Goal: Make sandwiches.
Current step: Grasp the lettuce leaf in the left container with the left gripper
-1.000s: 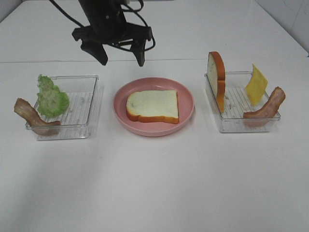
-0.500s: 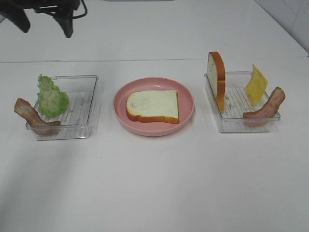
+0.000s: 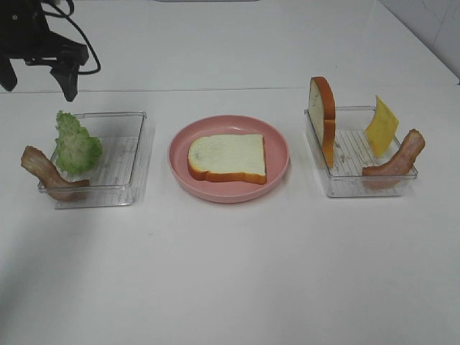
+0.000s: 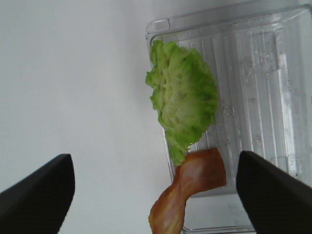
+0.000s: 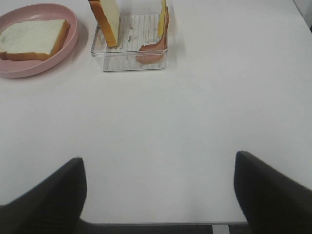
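Note:
The green lettuce's top (image 3: 70, 131) is clear of the bacon strip (image 3: 52, 175) and lined up with my open fingers, so my left gripper keeps moving down until the fingers are on both sides of the lettuce's top.
One white bread slice (image 3: 228, 157) lies flat on the round pink plate (image 3: 282, 154). The left clear tray (image 3: 133, 154) holds ruffled green lettuce (image 3: 77, 146) and a bacon strip (image 3: 50, 176) hanging over its left rim. In the right tray (image 3: 338, 183) a second bread slice (image 3: 323, 118) stands upright beside a yellow cheese square (image 3: 382, 126) and another bacon strip (image 3: 397, 162). My left gripper (image 3: 39, 80) hovers open and empty behind the left tray; its wrist view looks down on the lettuce (image 4: 183, 100) and bacon (image 4: 187, 187). My right gripper (image 5: 158, 158) is open over bare table, short of the right tray (image 5: 129, 61).
White tabletop all around; a seam line runs across it behind the trays. The right arm does not show in the exterior high view. The plate (image 5: 73, 24) with its bread slice (image 5: 31, 39) sits beside the right tray in the right wrist view.
My left gripper has swung from behind the plate to the far left, then come down toward the back of the left tray. The food has not moved.

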Available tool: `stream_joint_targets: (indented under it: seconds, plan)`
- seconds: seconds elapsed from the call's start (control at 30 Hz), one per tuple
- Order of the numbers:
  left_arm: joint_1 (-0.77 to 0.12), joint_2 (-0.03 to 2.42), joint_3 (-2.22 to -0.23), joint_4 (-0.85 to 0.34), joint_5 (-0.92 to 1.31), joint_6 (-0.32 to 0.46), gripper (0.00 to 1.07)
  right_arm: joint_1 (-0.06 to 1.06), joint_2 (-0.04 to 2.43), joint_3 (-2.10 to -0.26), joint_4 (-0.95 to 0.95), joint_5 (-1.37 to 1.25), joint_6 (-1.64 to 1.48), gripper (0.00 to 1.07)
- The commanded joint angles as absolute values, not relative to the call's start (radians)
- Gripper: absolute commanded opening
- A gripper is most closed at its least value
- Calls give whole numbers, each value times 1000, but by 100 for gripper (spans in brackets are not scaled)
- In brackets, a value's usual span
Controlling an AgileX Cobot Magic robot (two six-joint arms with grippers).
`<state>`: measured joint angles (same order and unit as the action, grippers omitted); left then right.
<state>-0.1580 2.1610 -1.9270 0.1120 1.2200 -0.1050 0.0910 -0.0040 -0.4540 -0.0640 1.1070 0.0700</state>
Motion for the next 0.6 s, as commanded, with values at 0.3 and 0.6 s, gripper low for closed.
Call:
stream_joint_targets:
  seconds: [0.3, 0.6]
  plan:
    - [-160, 2269, -1925, 128, 1243, -110, 83, 93, -33, -450, -60, 1099, 64, 80]
    - [-160, 2321, -1950, 128, 1202, -113, 74, 93, -33, -450, -60, 1099, 64, 80]
